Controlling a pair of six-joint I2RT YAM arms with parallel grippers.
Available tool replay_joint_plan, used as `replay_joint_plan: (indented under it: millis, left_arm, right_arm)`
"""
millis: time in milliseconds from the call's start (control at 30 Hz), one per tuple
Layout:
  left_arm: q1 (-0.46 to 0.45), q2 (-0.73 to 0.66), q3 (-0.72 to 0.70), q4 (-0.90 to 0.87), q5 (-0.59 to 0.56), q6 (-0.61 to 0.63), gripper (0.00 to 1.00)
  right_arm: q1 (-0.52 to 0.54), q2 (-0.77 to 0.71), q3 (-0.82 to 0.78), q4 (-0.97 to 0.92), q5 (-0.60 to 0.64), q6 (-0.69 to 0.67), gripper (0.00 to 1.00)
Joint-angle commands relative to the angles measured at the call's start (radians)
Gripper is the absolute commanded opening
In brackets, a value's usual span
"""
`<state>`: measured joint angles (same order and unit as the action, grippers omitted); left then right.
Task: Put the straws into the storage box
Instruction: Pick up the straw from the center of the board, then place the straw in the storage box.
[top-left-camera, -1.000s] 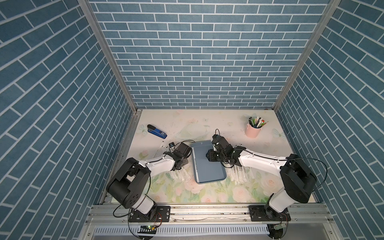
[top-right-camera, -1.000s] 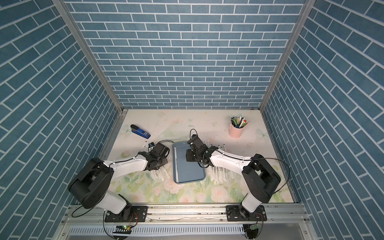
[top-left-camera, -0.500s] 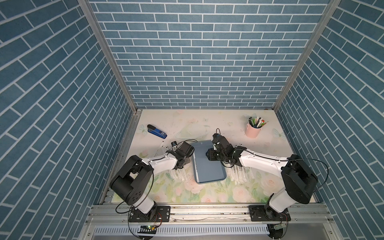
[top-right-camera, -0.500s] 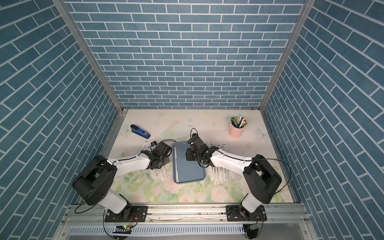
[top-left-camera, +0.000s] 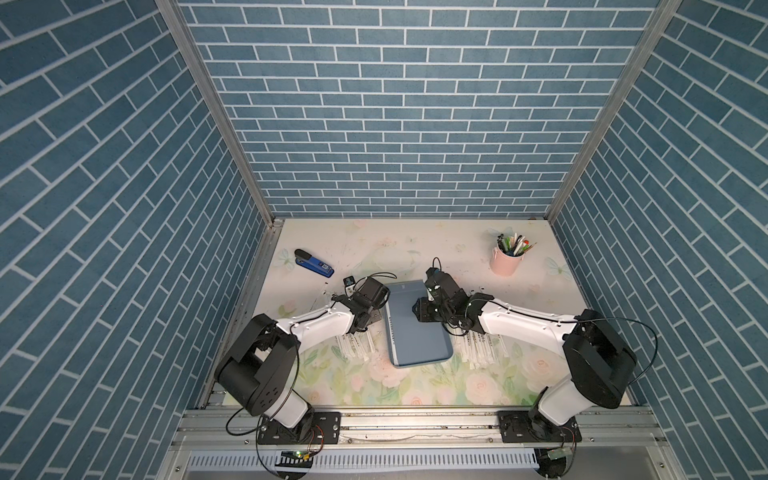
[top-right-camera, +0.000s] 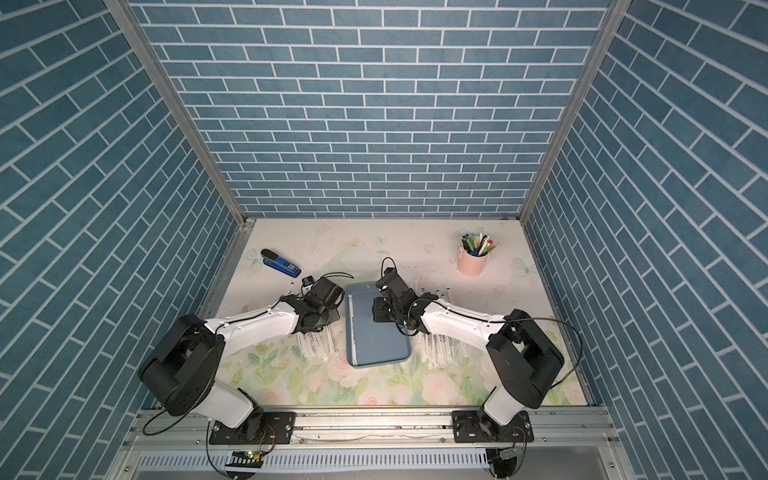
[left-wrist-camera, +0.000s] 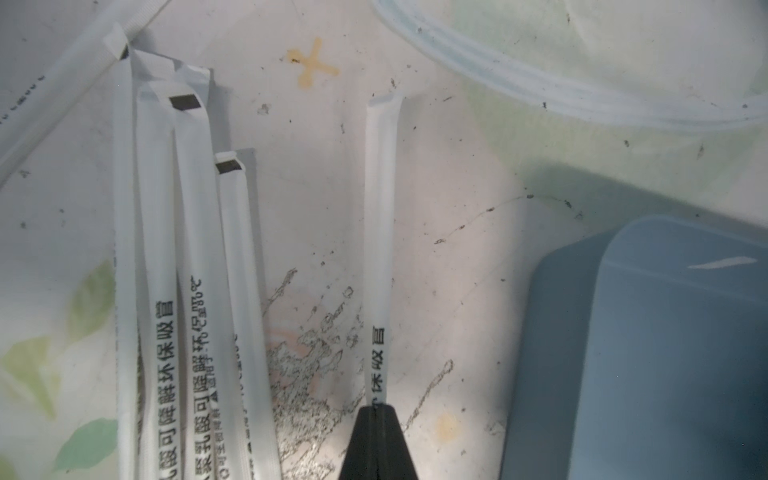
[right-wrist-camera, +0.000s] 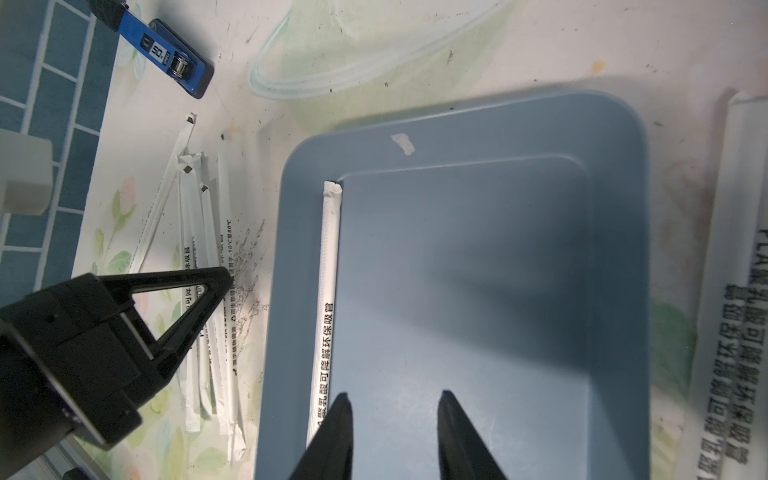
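The straw in my left gripper has to go to the storage box (top-left-camera: 408, 324), but my right gripper is hovering over it, so my right gripper should first move back toward its straw pile (top-left-camera: 476, 347).
The storage box (top-left-camera: 419, 332) is a shallow blue-grey tray in the middle of the mat, seen in both top views. One wrapped straw (right-wrist-camera: 328, 291) lies inside it along a long wall. My left gripper (left-wrist-camera: 378, 409) is raised just above the mat beside the box and is shut on a single straw (left-wrist-camera: 379, 249), which stretches away from its tips. Several more straws (left-wrist-camera: 199, 291) lie in a pile next to it. My right gripper (right-wrist-camera: 395, 401) is open over the box floor (right-wrist-camera: 498, 291), holding nothing. Another pile of straws (top-left-camera: 478, 347) lies under the right arm.
A blue-and-black stapler (top-left-camera: 313, 262) lies at the back left. A pink cup of pens (top-left-camera: 506, 259) stands at the back right. Blue brick walls close in three sides. The two gripper heads are close together across the box's far end.
My left gripper has closed on the single straw beside the box, and the left arm has shifted slightly. The right arm and its open jaws have not moved.
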<state>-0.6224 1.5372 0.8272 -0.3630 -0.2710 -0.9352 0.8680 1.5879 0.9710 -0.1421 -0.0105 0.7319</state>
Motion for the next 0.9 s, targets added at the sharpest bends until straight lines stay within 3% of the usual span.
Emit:
replay_joint_plan:
  millis: [0,133,300,500,867]
  left_arm:
    - [-0.031,-0.073,0.063,-0.086,-0.035,0.000,0.00]
    - [-0.143,-0.047,0.176,-0.125,-0.037,-0.035,0.00]
    - [-0.265,0.101,0.251,-0.055,-0.002,-0.090,0.00]
    - [-0.293,0.225,0.263,-0.022,-0.003,-0.086,0.00]
    - [-0.278,0.274,0.219,-0.042,-0.038,-0.056,0.00]
  right_arm:
    - [-0.023,-0.051,-0.007,-0.017,0.030,-0.021,0.35]
    - [-0.066,-0.099,-0.015,-0.048,0.051,-0.036,0.35]
    - [-0.122,-0.152,-0.030,-0.087,0.078,-0.063,0.36]
    - [-0.155,-0.194,-0.062,-0.096,0.075,-0.066,0.36]
    - [-0.156,-0.200,-0.088,-0.080,0.058,-0.060,0.35]
